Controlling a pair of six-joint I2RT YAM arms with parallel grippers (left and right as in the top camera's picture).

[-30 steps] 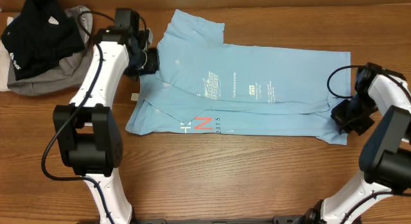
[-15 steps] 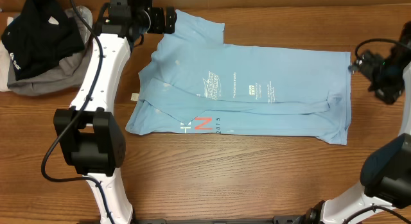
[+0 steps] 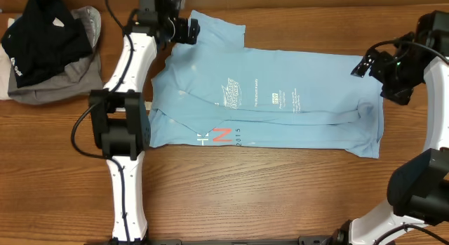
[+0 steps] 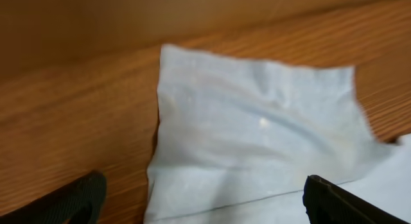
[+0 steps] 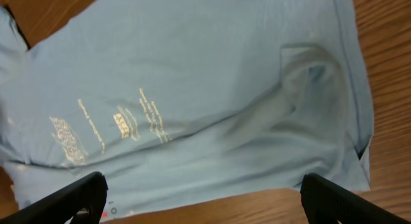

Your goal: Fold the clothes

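Observation:
Next, I pinch the sleeve's side edge with my left gripper and the far hem corner with my right gripper before lifting, because the sleeve sticks out past the T-shirt's far edge.
The clothes, a light sky-blue T-shirt, lies folded lengthwise on the wooden table, with white lettering and a red mark facing up. My left gripper hovers open over the far-left sleeve; its fingertips stand wide apart with nothing between them. By the shirt's far-right edge my right gripper hangs open above the fabric. In the right wrist view the shirt fills the frame, with a puckered fold near its right edge. The right gripper holds nothing.
A black garment with a small white logo lies on a grey garment at the far-left corner. A small white tag sits beside the shirt's left edge. Bare wood runs along the near side.
Both grippers have opened and let go of the shirt, and the right one has risen. The left one moved to the far sleeve, the right one from the near-right corner to the far-right edge.

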